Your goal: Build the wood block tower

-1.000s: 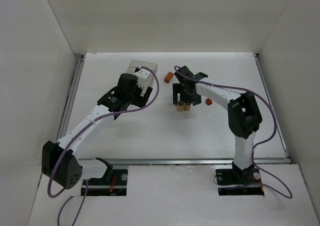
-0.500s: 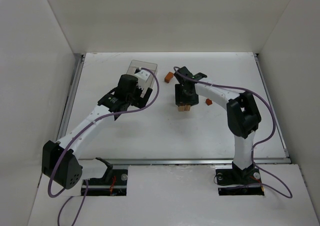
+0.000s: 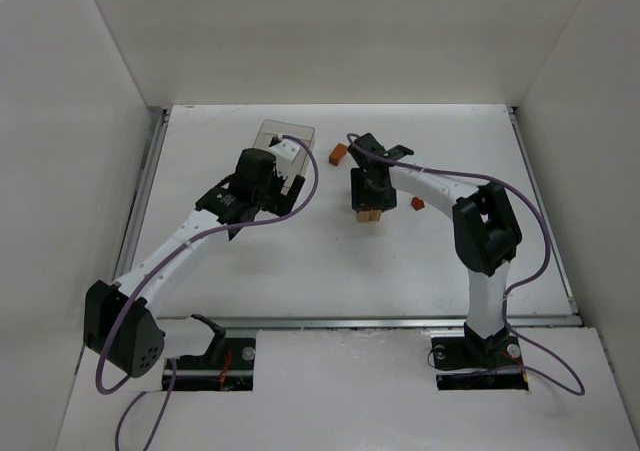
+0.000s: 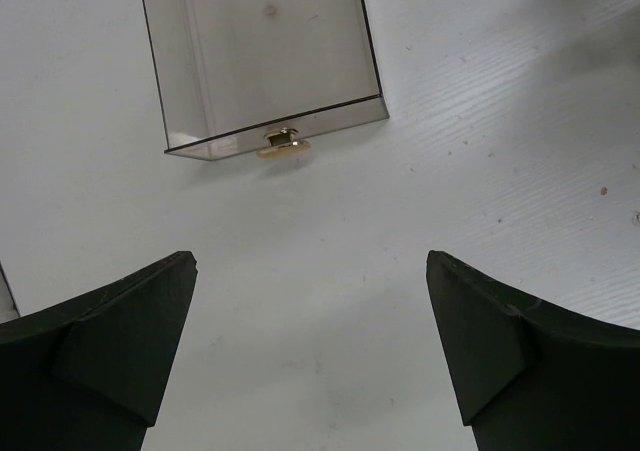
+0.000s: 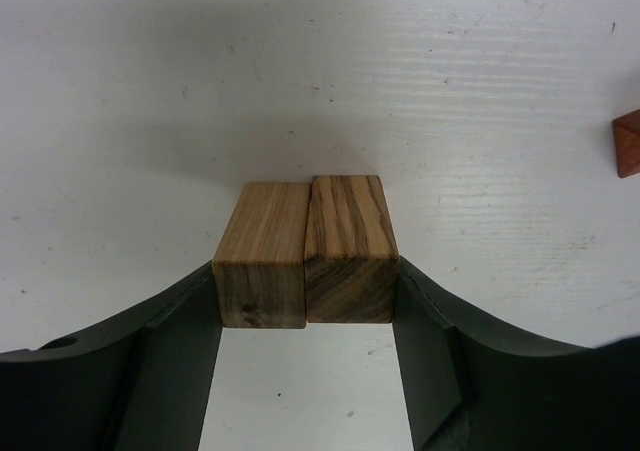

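Observation:
The striped block [image 5: 348, 211] is sitting a little out of line with the tan block. My right gripper should open, turn and press their front and back sides [image 5: 305, 293] even.
Two small wood blocks, a light tan one [image 5: 262, 256] and a darker striped one [image 5: 350, 251], stand side by side on the white table, touching. My right gripper [image 5: 306, 271] is shut on the pair, one finger pressed against each outer side. From above, the blocks [image 3: 371, 215] peek out just below that gripper [image 3: 369, 203]. Two reddish-orange pieces lie loose: one [image 3: 339, 152] behind and to the left, one [image 3: 417, 203] to the right, its edge [image 5: 627, 143] also visible in the right wrist view. My left gripper [image 4: 310, 261] hangs open over bare table, holding nothing.
A clear plastic box [image 4: 265, 56] with a small brass knob [image 4: 283, 143] lies just ahead of the left gripper [image 3: 280, 171], towards the back left of the table [image 3: 300, 271]. White walls close in the table on three sides.
The right gripper's fingers have closed in from wide open, pushing the two blocks together until they touch. The left arm has not moved.

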Motion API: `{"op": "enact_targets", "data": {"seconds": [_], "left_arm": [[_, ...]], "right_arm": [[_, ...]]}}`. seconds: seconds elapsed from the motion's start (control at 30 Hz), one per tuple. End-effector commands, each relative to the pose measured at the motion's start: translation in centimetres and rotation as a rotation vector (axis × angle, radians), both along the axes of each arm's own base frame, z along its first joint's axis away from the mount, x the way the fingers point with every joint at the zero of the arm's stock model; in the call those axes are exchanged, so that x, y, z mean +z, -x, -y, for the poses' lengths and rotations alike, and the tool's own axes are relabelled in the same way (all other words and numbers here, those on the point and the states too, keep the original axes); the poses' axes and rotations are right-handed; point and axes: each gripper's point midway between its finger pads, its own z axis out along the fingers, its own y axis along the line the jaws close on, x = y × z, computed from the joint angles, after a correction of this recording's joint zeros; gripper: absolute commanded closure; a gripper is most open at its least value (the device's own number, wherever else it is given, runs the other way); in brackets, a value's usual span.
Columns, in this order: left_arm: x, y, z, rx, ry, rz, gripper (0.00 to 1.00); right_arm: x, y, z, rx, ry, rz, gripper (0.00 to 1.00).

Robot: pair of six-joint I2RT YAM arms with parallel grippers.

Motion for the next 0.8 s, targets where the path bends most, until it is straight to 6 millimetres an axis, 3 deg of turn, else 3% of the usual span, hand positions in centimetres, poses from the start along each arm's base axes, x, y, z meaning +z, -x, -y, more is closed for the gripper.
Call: {"op": "enact_targets", "data": {"seconds": [0.0, 0.07, 0.1, 0.2, 0.37, 0.5, 0.63, 0.77], "left_arm": [[0.8, 0.0, 0.1, -0.009, 0.017, 0.03, 0.01], [0.8, 0.0, 0.1, -0.009, 0.017, 0.03, 0.01], [0.8, 0.0, 0.1, -0.009, 0.017, 0.03, 0.01], [0.8, 0.1, 0.3, -0.016, 0.022, 0.027, 0.01], [0.5, 0.0, 0.3, -0.016, 0.017, 0.02, 0.01], [0.5, -0.1, 0.0, -0.02, -0.007, 0.028, 0.01], [0.8, -0.4, -0.3, -0.016, -0.033, 0.047, 0.01], [0.8, -0.4, -0.3, -0.016, -0.033, 0.047, 0.01]], "right_arm": [[1.1, -1.0, -0.7, 0.007, -0.005, 0.045, 0.43], [1.2, -1.1, -0.6, 0.004, 0.002, 0.05, 0.39], [1.2, -1.1, -0.6, 0.004, 0.002, 0.05, 0.26], [1.6, -1.2, -0.4, 0.0, 0.004, 0.063, 0.13], [3.1, -1.3, -0.5, 0.0, -0.013, 0.088, 0.07], [5.5, -1.1, -0.4, 0.046, -0.029, 0.128, 0.05], [10.1, -0.9, 0.0, 0.186, -0.037, 0.235, 0.04], [11.1, -0.1, 0.6, 0.534, 0.06, 0.263, 0.03]]}}
